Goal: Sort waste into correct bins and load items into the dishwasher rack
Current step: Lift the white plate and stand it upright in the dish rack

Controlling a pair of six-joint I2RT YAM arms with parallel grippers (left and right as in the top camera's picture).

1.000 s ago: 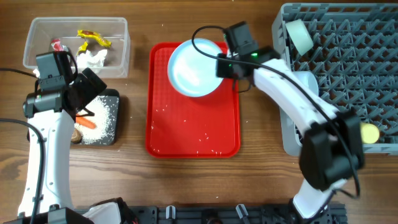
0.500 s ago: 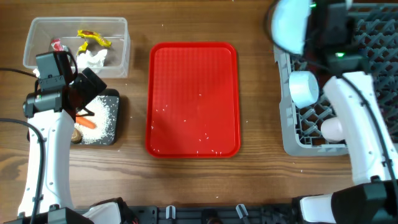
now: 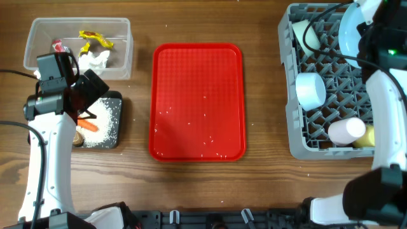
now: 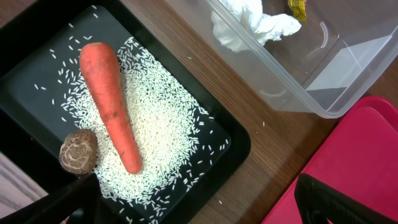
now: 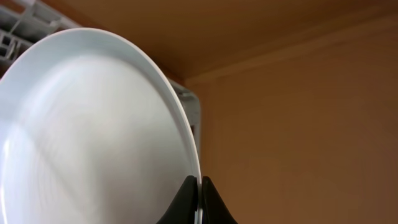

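Observation:
The robot's right gripper has the light-blue plate [image 3: 349, 33] on edge over the free slots [image 3: 329, 27] beside the far bowl, so it should carry on going down until the rack holds the plate up, then let go.
My right gripper [image 5: 199, 200] is shut on the rim of the light-blue plate [image 5: 93, 137] and holds it on edge over the far part of the grey dishwasher rack [image 3: 299, 143]. From overhead the plate [image 3: 351, 32] stands beside the right gripper [image 3: 369, 33]. A light-blue bowl [image 3: 310, 90], a second bowl [image 3: 305, 35], a pink cup [image 3: 344, 131] and a yellow cup [image 3: 367, 135] lie in the rack. My left gripper [image 4: 199, 208] is open and empty over the black tray [image 4: 233, 146], which holds rice [image 4: 158, 127], a carrot [image 4: 112, 102] and a brown lump [image 4: 78, 151]. The spoon is out of view.
The clear tub [image 3: 124, 60] at the far left holds wrappers [image 3: 94, 39] and white tissue [image 3: 96, 59]. The red tray [image 3: 197, 102] lies in the middle with a few rice grains on it. The left gripper [image 3: 89, 94] hangs over the black tray's far edge.
My right arm has carried the plate from the red tray rightward, to above the rack's far part. The left arm has not moved.

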